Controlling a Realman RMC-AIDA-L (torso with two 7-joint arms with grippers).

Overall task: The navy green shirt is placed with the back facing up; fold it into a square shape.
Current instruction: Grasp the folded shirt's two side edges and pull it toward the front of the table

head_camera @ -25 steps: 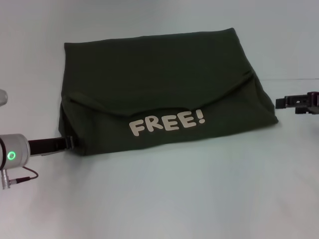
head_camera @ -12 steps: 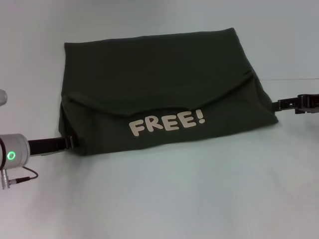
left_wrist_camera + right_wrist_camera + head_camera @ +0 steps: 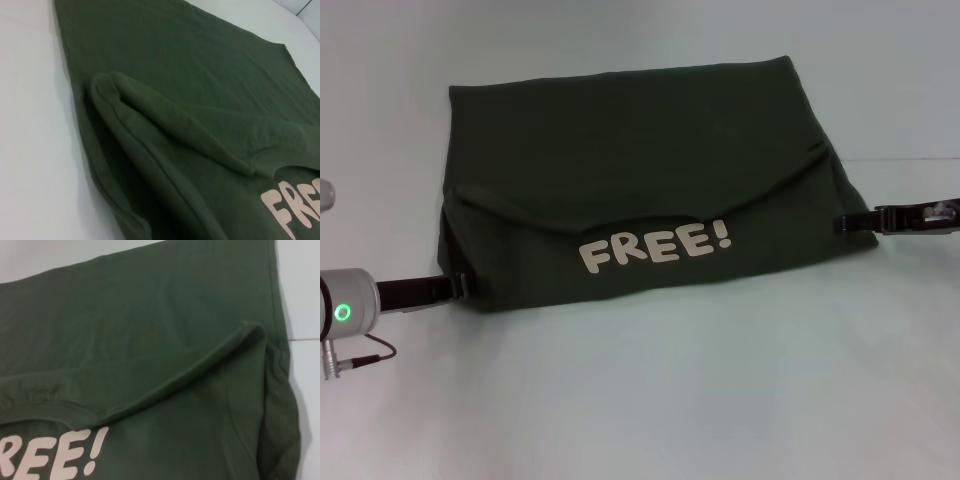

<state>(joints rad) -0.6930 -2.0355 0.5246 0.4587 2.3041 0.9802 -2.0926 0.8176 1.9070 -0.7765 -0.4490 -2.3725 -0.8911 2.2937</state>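
The right gripper's fingers reach over the shirt's free corner (image 3: 866,242) beyond the exclamation mark, so it's too early to close; they still need to shift to the shirt's near edge (image 3: 844,252).
The dark olive green shirt (image 3: 640,160) lies on the white table, partly folded. Its near part is turned over, so the cream "FREE!" lettering (image 3: 655,248) faces up along the front. My left gripper (image 3: 463,286) is at the shirt's near left corner, at table height. My right gripper (image 3: 842,223) reaches in from the right and its tip meets the shirt's near right corner. The left wrist view shows the folded hem and a sleeve ridge (image 3: 200,75) close up. The right wrist view shows the fold line and the end of the lettering (image 3: 75,455).
The white table (image 3: 670,400) stretches bare in front of the shirt and on both sides. A faint seam line (image 3: 910,158) runs across the surface at the right, behind my right arm.
My right gripper has moved left, from beside the shirt to its near right corner. My left gripper and the shirt have not moved.
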